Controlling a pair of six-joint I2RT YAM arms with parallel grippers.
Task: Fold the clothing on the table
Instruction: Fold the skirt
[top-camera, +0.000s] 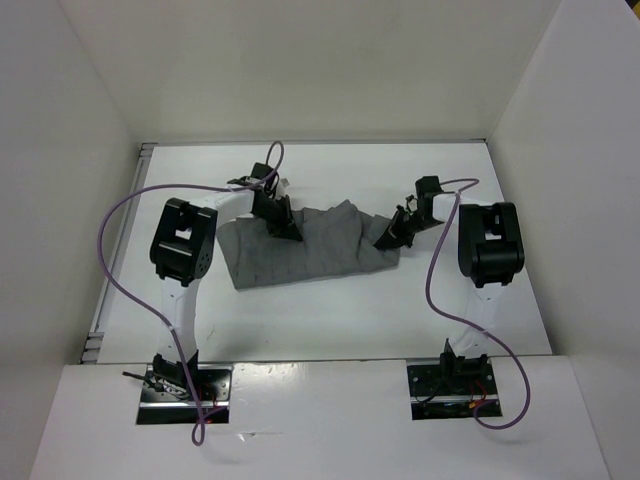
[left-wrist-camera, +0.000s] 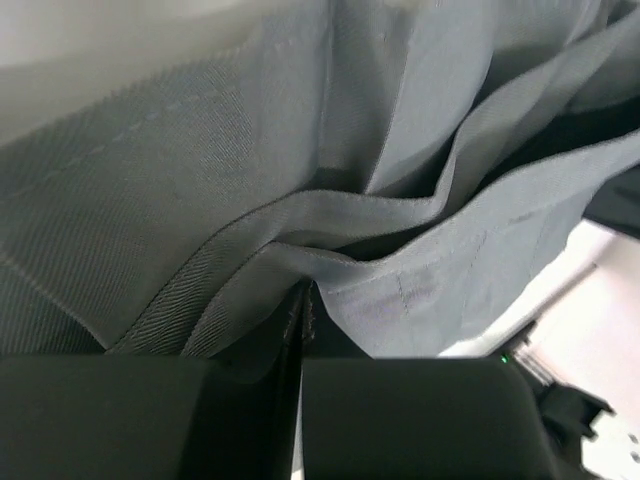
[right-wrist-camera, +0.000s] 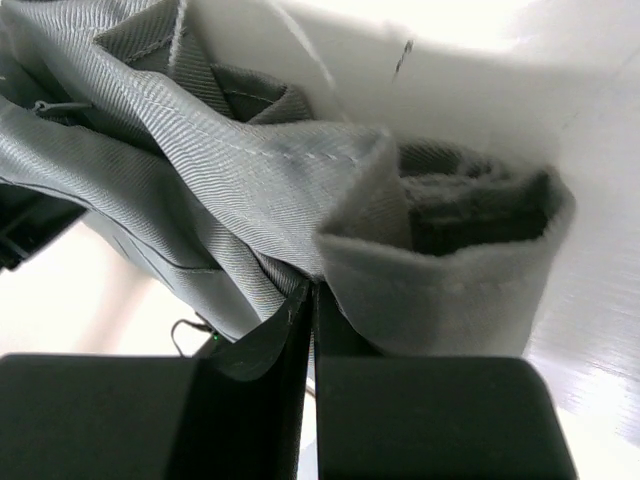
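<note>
My right gripper should open its fingers, take the clothing closer to its near edge and pull it towards me, because the clothing's end is bunched up beside those fingers.
The grey pleated clothing lies rumpled at the middle of the white table. My left gripper is shut on it just left of its middle. In the left wrist view the jaws are pressed together on a stitched fold of the clothing. My right gripper pinches the garment's right end. In the right wrist view its jaws are shut on the clothing, with a rolled hem bulging beside them.
White upright walls box in the table on the left, back and right. A purple cable loops off each arm. The arm bases stand at the near edge.
</note>
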